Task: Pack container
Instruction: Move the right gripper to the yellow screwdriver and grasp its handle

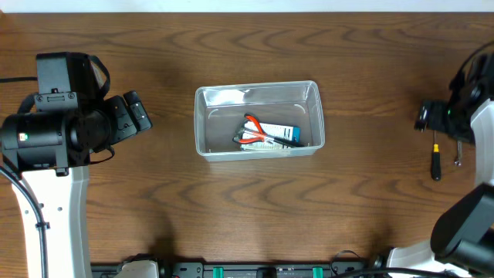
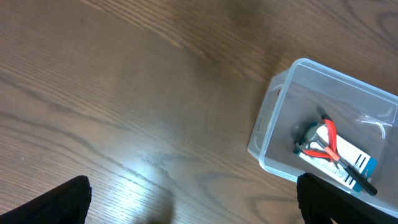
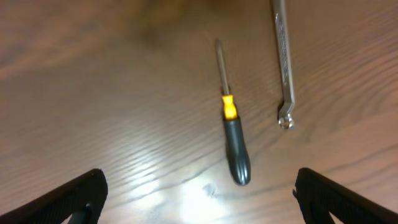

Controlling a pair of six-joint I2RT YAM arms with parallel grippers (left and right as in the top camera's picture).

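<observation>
My right gripper should keep going down until its open fingers straddle the black handle [image 1: 436,166]. The screwdriver [image 1: 435,149] points along the gap between those fingers, clear of the wrench.
The clear plastic container [image 1: 257,120] stands mid-table. Inside it lie red-handled pliers [image 1: 256,132] and a small white-and-blue box [image 1: 279,133]; both also show in the left wrist view, the container [image 2: 323,124] at the right with the pliers [image 2: 323,140]. My left gripper [image 2: 193,202] is open and empty over bare table, left of the container. A black-and-yellow screwdriver [image 3: 231,134] and a silver wrench [image 3: 283,59] lie on the table at the far right [image 1: 436,161]. My right gripper [image 3: 199,199] is open and empty, just short of the screwdriver's handle.
The wooden table [image 1: 231,208] spreads all round. The left arm's body [image 1: 54,131] stands at the left edge and the right arm's body [image 1: 471,116] at the right edge. The wrench lies next to the screwdriver [image 1: 458,154].
</observation>
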